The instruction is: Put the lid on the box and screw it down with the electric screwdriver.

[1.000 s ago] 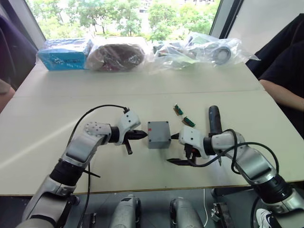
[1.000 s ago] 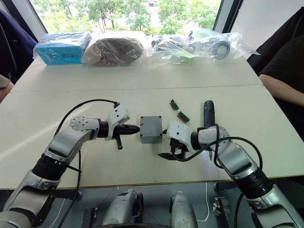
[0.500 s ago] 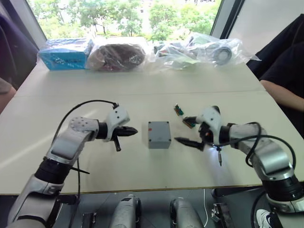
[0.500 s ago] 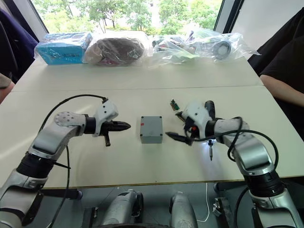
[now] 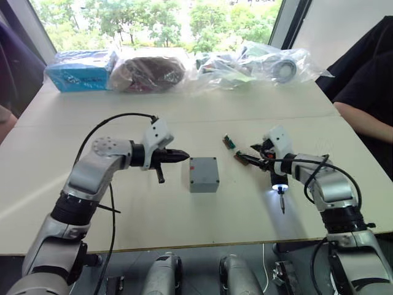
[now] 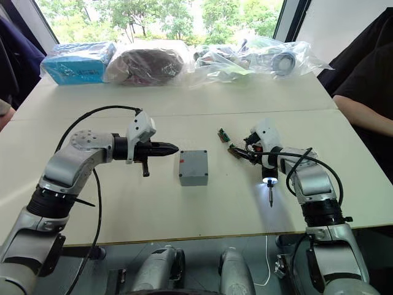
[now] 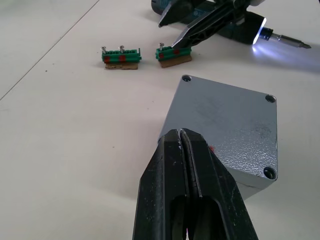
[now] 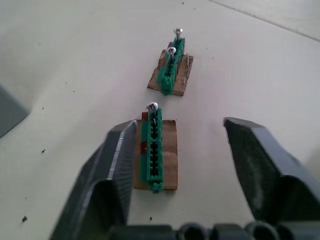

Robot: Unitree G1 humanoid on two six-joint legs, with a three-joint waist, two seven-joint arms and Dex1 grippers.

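Note:
The screw's head stands above the slot [image 8: 154, 119]. The small metal screw [image 8: 152, 107] should come loose and leave the green piece behind when I lift it.
The grey box [image 5: 204, 187] stands mid-table with the lid [image 5: 204, 170] on top, screw holes showing at its corners. My left gripper [image 5: 182, 157] is shut and empty, its tips just left of the box and level with the lid's edge [image 7: 227, 125]. The electric screwdriver [image 5: 277, 177] lies on the table to the right of the box with its tip light on and its bit [image 5: 282, 206] pointing toward me. My right gripper [image 5: 249, 153] is open, straddling a small green circuit piece [image 8: 154, 149] just left of the screwdriver.
A second green piece [image 5: 229, 142] lies a little farther back. Plastic-wrapped items [image 5: 258, 64] and a blue package [image 5: 80, 72] line the table's far edge. A person's dark sleeve [image 5: 368, 117] rests at the table's right side. A black cable [image 5: 116, 120] loops over my left arm.
My right gripper has drawn away from the box's right side, back and right, to the green piece. My left gripper pulled back from the box, then returned close to it.

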